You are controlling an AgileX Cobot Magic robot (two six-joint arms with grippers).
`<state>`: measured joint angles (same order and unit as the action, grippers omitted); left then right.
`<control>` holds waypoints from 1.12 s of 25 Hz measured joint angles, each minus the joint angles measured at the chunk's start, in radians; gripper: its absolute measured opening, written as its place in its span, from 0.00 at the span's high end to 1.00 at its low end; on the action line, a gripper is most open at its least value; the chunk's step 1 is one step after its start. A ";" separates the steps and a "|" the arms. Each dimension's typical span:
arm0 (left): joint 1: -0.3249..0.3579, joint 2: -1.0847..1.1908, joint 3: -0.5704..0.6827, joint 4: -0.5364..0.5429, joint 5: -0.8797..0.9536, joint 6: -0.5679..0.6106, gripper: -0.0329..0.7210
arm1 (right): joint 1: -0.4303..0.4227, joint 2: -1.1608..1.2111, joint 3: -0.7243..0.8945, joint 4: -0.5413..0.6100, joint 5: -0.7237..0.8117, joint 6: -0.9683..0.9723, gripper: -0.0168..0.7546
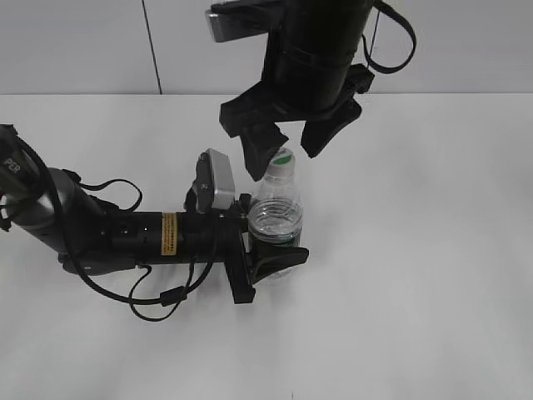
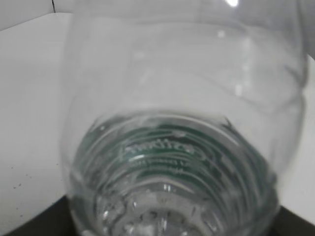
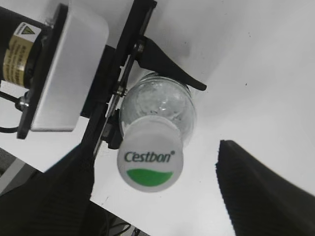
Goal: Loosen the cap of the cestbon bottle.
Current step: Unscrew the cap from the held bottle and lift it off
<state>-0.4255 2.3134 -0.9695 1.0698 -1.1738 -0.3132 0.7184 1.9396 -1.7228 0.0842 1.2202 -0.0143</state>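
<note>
The robot's left gripper holds the bottle's lower body [image 1: 276,237], so the white cap [image 1: 283,157] should come off the bottle's neck and leave the bottle standing when the robot lifts the cap.
The cestbon bottle [image 1: 276,208] stands upright on the white table, clear and ribbed, with a dark green label band low down. My left gripper [image 1: 273,240] lies level on the table and is shut on the bottle's lower body, one finger in front and one behind. In the left wrist view the bottle [image 2: 177,123] fills the frame. The white cap [image 1: 283,158] with its green half-disc sits on the neck. My right gripper [image 1: 294,148] hangs just above it, open. In the right wrist view the cap [image 3: 150,162] lies between the two dark fingers [image 3: 261,191], nearer the left one, touching neither.
The left arm [image 1: 125,233] and its loose cables [image 1: 158,300] stretch across the table's left side. The left wrist camera box [image 3: 69,73] sits close beside the bottle. A pale wall [image 1: 83,42] rises behind the table's far edge.
</note>
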 joint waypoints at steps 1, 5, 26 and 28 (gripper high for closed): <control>0.000 0.000 0.000 0.000 0.000 0.000 0.41 | 0.000 0.003 0.000 0.000 0.000 0.000 0.22; 0.000 0.000 0.000 0.000 0.000 0.000 0.41 | 0.000 0.006 0.000 -0.001 0.000 0.000 0.22; 0.000 0.000 0.000 0.000 0.000 -0.002 0.41 | 0.000 0.006 0.000 0.017 0.000 -0.199 0.60; 0.000 0.000 0.000 0.000 -0.001 -0.002 0.41 | 0.000 0.006 0.000 0.017 0.000 -0.287 0.60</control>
<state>-0.4255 2.3134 -0.9695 1.0698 -1.1745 -0.3149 0.7184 1.9452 -1.7228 0.1012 1.2202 -0.3015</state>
